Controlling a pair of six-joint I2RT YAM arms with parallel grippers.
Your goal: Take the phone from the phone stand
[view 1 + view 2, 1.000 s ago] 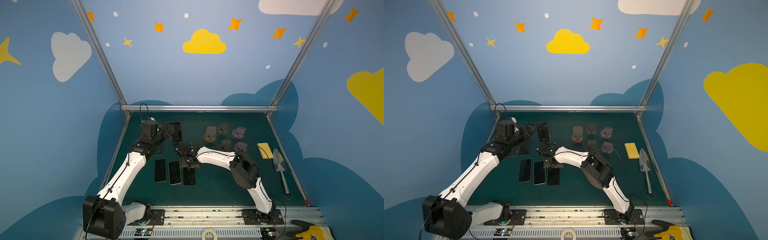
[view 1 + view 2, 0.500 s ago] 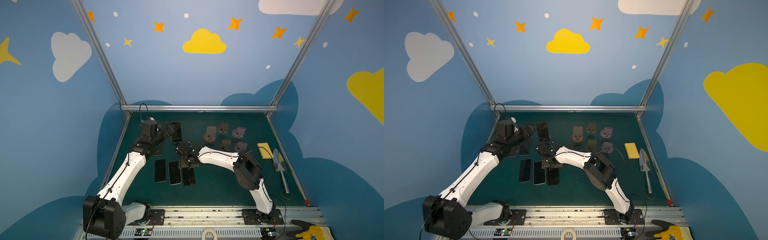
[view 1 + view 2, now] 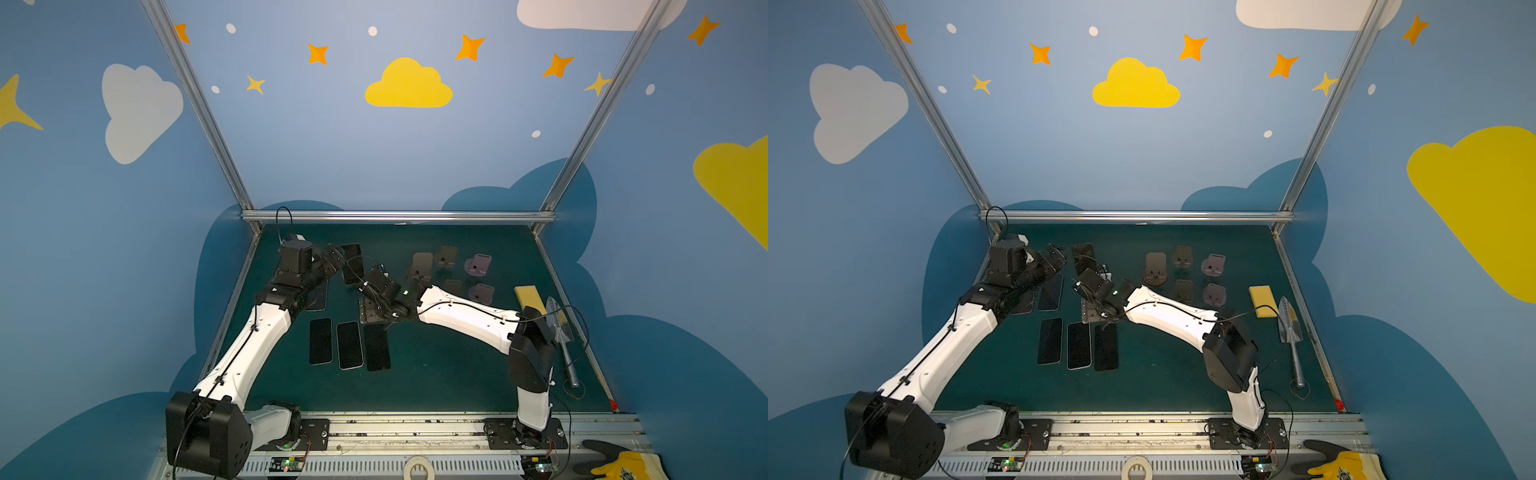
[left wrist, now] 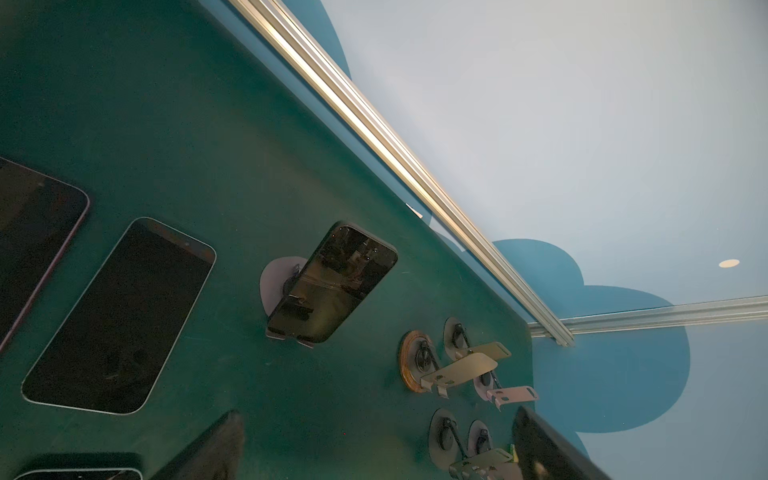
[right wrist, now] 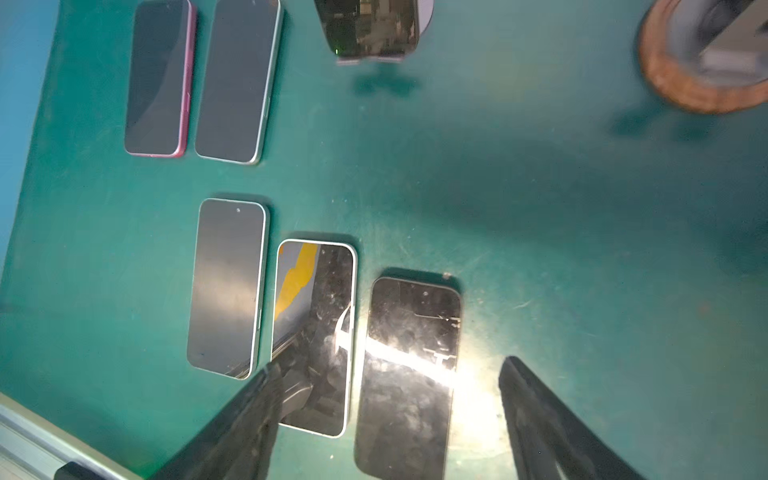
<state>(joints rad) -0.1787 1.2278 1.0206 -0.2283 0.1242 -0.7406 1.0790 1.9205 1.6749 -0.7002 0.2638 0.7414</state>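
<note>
The robot's right arm crosses toward the phone stand [image 4: 279,281] beside the left gripper, so the right gripper should move back and the left gripper should take the dark phone [image 3: 353,262].
A dark phone [image 3: 353,262] [image 4: 332,282] leans upright on a grey phone stand [image 4: 272,286] at the back left of the green table; the right wrist view shows the phone [image 5: 370,25] too. My left gripper [image 3: 332,255] [image 4: 374,453] hangs open just left of this phone, apart from it, with nothing between its fingers. My right gripper [image 3: 372,311] [image 5: 390,365] is open above the front row of flat phones, over a black phone [image 5: 409,365] that lies free on the table.
Three phones [image 3: 349,345] lie flat in a front row, and two more [image 5: 199,79] lie near the left arm. Several empty stands [image 3: 446,270] stand back right. A yellow sponge [image 3: 530,297] and a trowel [image 3: 561,332] lie by the right edge.
The right gripper's jaws have spread wider and its arm's elbow has swung to the right. The left arm has shifted slightly left, away from the phone on the stand, which has not moved.
</note>
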